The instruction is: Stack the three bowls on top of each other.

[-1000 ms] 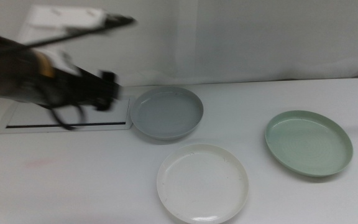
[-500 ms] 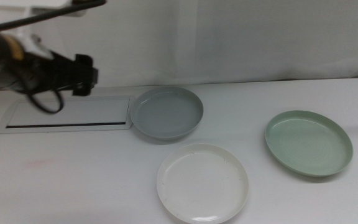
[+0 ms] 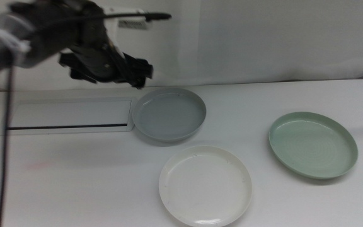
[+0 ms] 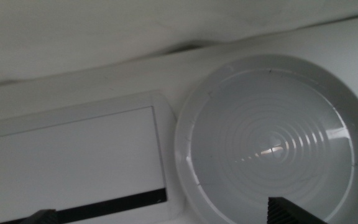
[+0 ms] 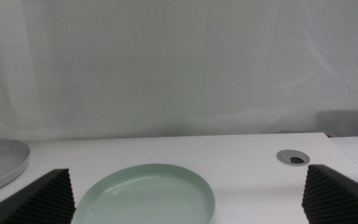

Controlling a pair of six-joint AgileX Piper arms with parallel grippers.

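Note:
The white bowl's round rim (image 3: 205, 149) matches the shape of the blue-grey bowl (image 3: 169, 114), so the blue-grey bowl will fully cover the white bowl when the robot lowers it in.
Three bowls lie apart on the white table: the blue-grey bowl (image 3: 169, 113) at the back centre, the white bowl (image 3: 205, 185) at the front centre, the pale green bowl (image 3: 312, 144) on the right. My left gripper (image 3: 135, 72) hovers above the table at the left side of the blue-grey bowl. In the left wrist view the left gripper (image 4: 166, 214) is open and empty over the blue-grey bowl's (image 4: 272, 137) left rim. My right gripper (image 5: 188, 208) is open and empty, out of the middle view, facing the green bowl (image 5: 145, 193).
A flat white panel with a dark slot (image 3: 68, 116) lies left of the blue-grey bowl, also in the left wrist view (image 4: 73, 155). A round cable hole (image 5: 294, 157) sits at the table's right edge. A white curtain backs the table.
My left arm has swung from the far left over the panel to the right, ending high at the left side of the blue-grey bowl. The bowls have not moved.

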